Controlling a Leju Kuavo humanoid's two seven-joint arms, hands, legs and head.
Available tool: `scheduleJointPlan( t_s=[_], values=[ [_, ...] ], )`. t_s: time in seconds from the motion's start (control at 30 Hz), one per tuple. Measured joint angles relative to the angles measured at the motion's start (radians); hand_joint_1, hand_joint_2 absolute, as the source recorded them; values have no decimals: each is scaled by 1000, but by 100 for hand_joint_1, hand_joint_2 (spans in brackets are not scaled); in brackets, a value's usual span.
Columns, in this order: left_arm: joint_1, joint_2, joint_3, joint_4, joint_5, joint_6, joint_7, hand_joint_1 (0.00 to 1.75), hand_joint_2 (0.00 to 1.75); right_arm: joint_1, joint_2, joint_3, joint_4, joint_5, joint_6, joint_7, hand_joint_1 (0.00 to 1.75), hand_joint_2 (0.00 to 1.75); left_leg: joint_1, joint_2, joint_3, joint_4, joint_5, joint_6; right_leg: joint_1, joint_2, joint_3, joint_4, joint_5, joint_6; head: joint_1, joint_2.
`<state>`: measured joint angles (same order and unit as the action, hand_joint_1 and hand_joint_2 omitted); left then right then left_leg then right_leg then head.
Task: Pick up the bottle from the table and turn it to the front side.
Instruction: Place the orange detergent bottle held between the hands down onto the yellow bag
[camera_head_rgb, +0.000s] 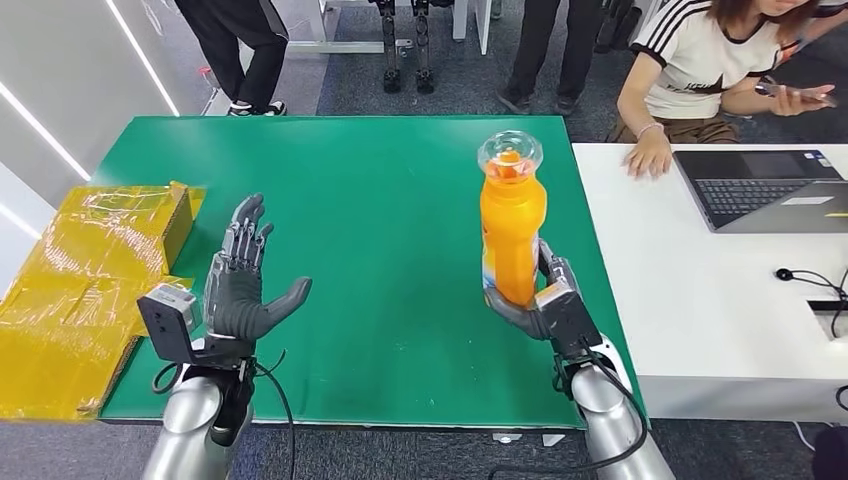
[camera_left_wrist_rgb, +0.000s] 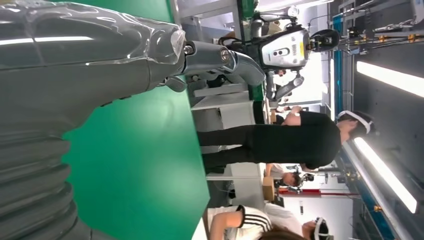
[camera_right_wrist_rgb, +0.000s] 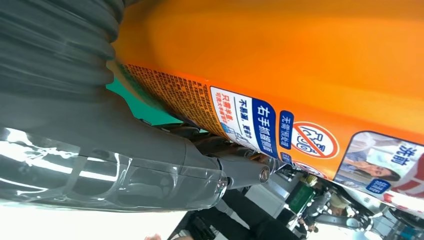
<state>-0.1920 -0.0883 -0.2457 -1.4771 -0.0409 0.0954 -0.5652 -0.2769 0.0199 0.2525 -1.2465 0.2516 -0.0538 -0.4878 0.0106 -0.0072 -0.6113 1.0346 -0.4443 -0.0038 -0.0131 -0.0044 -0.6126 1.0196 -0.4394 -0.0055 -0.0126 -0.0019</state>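
Note:
From above I can see only a sliver of label (camera_head_rgb: 488, 268) at the bottle's edge. The orange bottle (camera_head_rgb: 513, 235) will show its hidden printed front when I turn it.
An orange bottle (camera_head_rgb: 511, 218) with a clear domed cap stands upright, lifted above the green table (camera_head_rgb: 380, 230). My right hand (camera_head_rgb: 545, 300) grips its lower part from below and behind. Close up in the right wrist view, the bottle's orange label (camera_right_wrist_rgb: 280, 75) with printed text and a blue panel lies against my thumb (camera_right_wrist_rgb: 150, 165). My left hand (camera_head_rgb: 243, 285) hovers over the table's left side, palm turned inward, fingers spread, holding nothing. Its thumb (camera_left_wrist_rgb: 125, 55) shows in the left wrist view over the green surface.
A yellow-wrapped cardboard box (camera_head_rgb: 90, 270) lies at the table's left edge. A white desk (camera_head_rgb: 700, 300) adjoins on the right with a laptop (camera_head_rgb: 765, 190) and a seated person (camera_head_rgb: 700, 70). Other people stand beyond the far edge.

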Motion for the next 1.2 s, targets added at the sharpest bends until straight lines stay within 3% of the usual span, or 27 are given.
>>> scheduleJointPlan(
  t_s=[0.2, 0.43, 0.97, 1.2],
  values=[
    [-95, 10, -23, 45, 41, -49, 47, 0, 175, -82, 30, 20, 62, -9, 7, -3, 175, 175, 0, 1, -1, 0, 1, 0, 0, 1, -1, 1, 0, 0, 0, 0],
    [-214, 4, -60, 112, 78, -145, 98, 0, 175, -232, 103, 120, 163, -21, 12, 20, 175, 175, 0, 3, -1, 0, 2, -1, 0, 3, -3, 1, 2, -1, 0, 0],
    [-363, -7, -76, 217, 98, -202, 114, 0, 175, -297, 136, 267, 188, 89, -16, 92, 175, 175, 0, 3, -2, 0, 3, -1, 0, 3, -3, 1, 2, -1, 0, 0],
    [-378, -6, -76, 231, 96, -204, 114, 0, 175, -302, 138, 280, 194, 89, -16, 93, 175, 175, 0, 3, -2, 0, 3, -1, 0, 3, -3, 1, 2, -1, 0, 0]
  ],
)
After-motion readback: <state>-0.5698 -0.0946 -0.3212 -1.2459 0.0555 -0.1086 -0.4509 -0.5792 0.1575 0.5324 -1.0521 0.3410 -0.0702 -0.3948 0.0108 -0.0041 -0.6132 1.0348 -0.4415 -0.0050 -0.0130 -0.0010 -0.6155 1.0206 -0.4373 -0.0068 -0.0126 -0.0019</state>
